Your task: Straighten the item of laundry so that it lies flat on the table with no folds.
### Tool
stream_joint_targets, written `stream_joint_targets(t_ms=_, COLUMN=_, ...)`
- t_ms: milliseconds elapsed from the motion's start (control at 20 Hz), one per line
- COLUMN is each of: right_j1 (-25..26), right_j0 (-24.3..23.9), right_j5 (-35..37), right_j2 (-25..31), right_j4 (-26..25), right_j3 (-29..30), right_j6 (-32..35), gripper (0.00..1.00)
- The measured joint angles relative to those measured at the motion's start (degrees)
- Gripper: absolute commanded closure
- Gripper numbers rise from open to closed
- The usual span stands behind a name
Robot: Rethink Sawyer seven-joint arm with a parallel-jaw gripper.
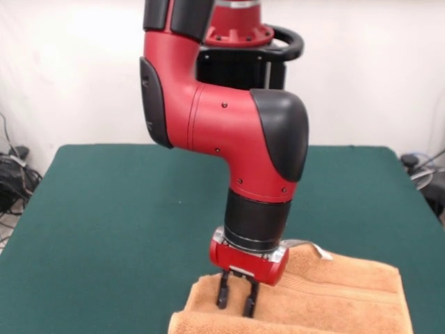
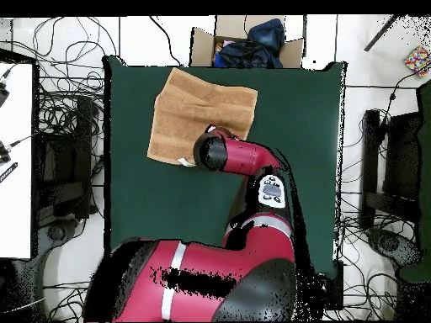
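Observation:
The thick fold [image 1: 208, 323] is loosely rounded, so the towel [image 1: 341, 292] will slide along in one piece and trail out flat when the robot's gripper pulls the cloth away from it.
The item of laundry [image 1: 334, 292], an orange-tan towel, lies on the green table [image 1: 104, 209] at the near right, with its near-left edge doubled into a thick fold. A white tag [image 1: 321, 252] shows at its far edge. My gripper [image 1: 236, 298] points straight down over the towel's left part, open, with both fingertips touching the cloth just behind the fold. In the overhead view the towel [image 2: 194, 113] sits in the upper-left part of the table [image 2: 311, 151], with creases across it. The arm's wrist [image 2: 215, 151] covers its lower right corner and hides the gripper.
A cardboard box [image 2: 248, 42] with dark cloth in it stands just past the table's top edge in the overhead view. Cables [image 2: 67, 109] lie on the floor along the left side. The towel runs close to the table's near edge in the front view.

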Motion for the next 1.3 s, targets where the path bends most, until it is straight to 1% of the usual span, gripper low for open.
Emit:
stream_joint_targets(t_ms=150, right_j1=0.19, right_j0=2.05, right_j5=-0.50, right_j2=-1.41, right_j4=-0.02, right_j3=0.05, right_j6=0.00, gripper=1.00)
stream_joint_targets(t_ms=350, right_j1=0.53, right_j0=3.40, right_j5=-1.86, right_j2=-2.65, right_j4=-0.02, right_j3=0.27, right_j6=0.00, gripper=1.00)
stream_joint_targets(t_ms=950, right_j1=0.54, right_j0=3.46, right_j5=-2.31, right_j2=-2.74, right_j4=0.03, right_j3=0.46, right_j6=0.00, gripper=1.00)
stream_joint_targets(t_ms=1300, right_j1=-0.03, right_j0=3.15, right_j5=-1.76, right_j2=-2.69, right_j4=1.76, right_j3=1.94, right_j6=0.00, gripper=1.00)
